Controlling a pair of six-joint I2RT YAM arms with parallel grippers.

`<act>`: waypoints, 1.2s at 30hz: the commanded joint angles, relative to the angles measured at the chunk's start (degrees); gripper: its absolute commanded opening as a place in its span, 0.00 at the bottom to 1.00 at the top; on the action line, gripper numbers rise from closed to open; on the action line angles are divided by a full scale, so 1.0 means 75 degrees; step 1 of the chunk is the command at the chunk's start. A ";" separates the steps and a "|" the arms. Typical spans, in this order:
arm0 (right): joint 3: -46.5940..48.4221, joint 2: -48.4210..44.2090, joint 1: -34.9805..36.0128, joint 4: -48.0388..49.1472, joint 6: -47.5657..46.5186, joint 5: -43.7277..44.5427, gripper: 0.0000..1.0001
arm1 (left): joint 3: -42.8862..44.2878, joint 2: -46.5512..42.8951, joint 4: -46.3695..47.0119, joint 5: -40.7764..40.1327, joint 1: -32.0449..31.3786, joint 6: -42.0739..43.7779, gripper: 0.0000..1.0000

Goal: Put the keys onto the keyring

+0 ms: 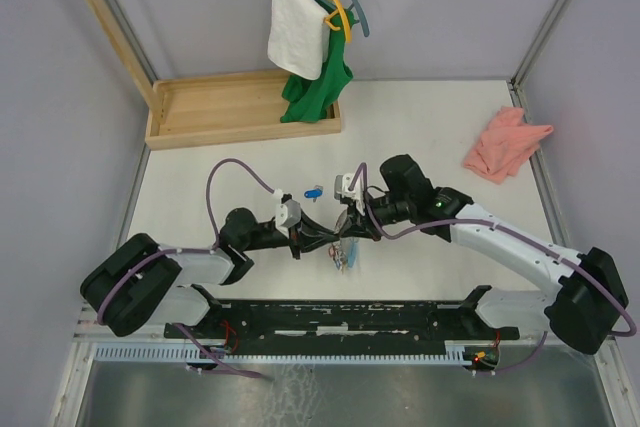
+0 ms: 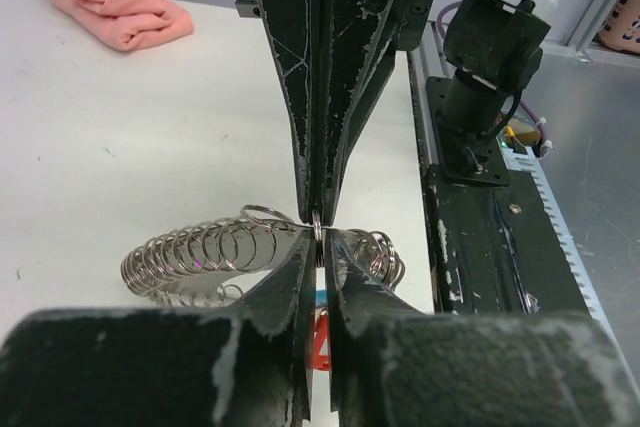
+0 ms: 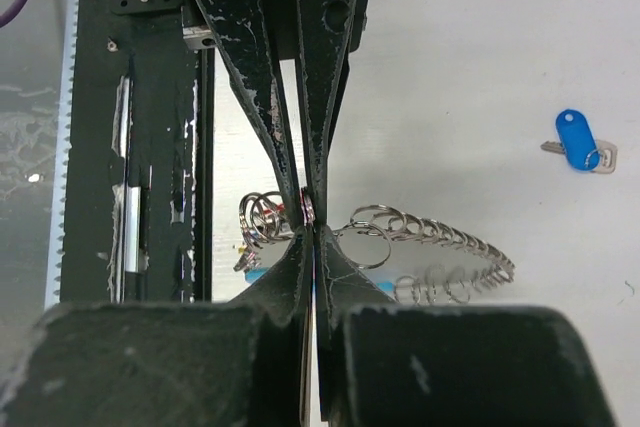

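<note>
My left gripper should regrip the ring and my right gripper should fetch the blue-headed key (image 1: 314, 193), as both pinch the same ring (image 2: 318, 235) while the key lies loose.
My two grippers meet tip to tip above the table's middle, the left gripper (image 1: 330, 238) coming from the left and the right gripper (image 1: 350, 225) from the right. Both are shut on one ring of the keyring (image 2: 317, 227), a long coiled metal spring (image 3: 430, 237) that curves round in a loop. A red tag (image 2: 322, 339) shows through the gap between my left fingers; I cannot tell whether it is gripped. The blue-headed key (image 3: 578, 142) (image 1: 313, 193) lies loose on the table, apart from the rings, just beyond the grippers.
A pink cloth (image 1: 505, 142) lies at the far right. A wooden tray (image 1: 240, 107) stands at the back left, with a white towel and a green garment on hangers (image 1: 305, 37) above it. The black base rail (image 1: 350, 317) runs along the near edge.
</note>
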 commanded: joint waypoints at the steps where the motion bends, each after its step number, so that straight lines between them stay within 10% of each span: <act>1: 0.0653 0.0189 0.0036 -0.0543 -0.0178 -0.0129 0.01 | 0.0302 -0.0440 -0.0439 0.0066 -0.0008 0.0449 0.16; 19: 0.2236 0.0912 0.0746 -0.2769 -0.1140 0.0984 0.01 | 0.0933 -0.1163 -0.3270 0.0341 -0.0013 0.1488 0.29; 36: 0.2455 0.1010 0.0850 -0.2793 -0.1206 0.0932 0.01 | 0.1005 -0.1179 -0.3568 0.0202 -0.0015 0.1558 0.03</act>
